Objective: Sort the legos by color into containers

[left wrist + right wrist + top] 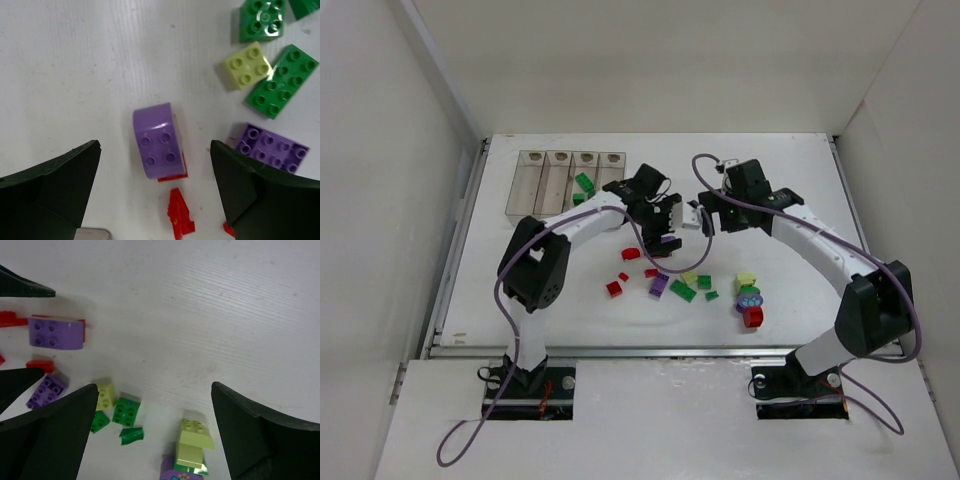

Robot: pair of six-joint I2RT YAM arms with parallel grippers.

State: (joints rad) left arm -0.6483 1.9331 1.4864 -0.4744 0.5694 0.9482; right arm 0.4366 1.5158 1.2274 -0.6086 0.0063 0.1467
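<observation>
I should lift the whole stack with my left gripper, because the curved purple lego (158, 142) is stacked above a red piece. My right gripper should then pull the red piece (174, 177) off before I sort them.
The clear containers (565, 180) stand in a row at the back left; the third bin holds green legos (583, 186). My left gripper (662, 240) is open and low over the pile. A curved purple lego (157, 141), lying on a red piece (172, 175), sits between its jaws (155, 150) without touching them. A red shard (181, 212) lies just below. My right gripper (708, 220) is open and empty (154, 387), hovering above bare table. A pale yellow lego (192, 442) on a green and purple stack lies below its jaws.
Loose legos lie mid-table: a flat purple one (272, 147), a yellow one (247, 65), green ones (282, 81), red ones (613, 288). A stacked yellow, purple and red cluster (750, 305) sits to the right. The two grippers are close together. White walls enclose the table.
</observation>
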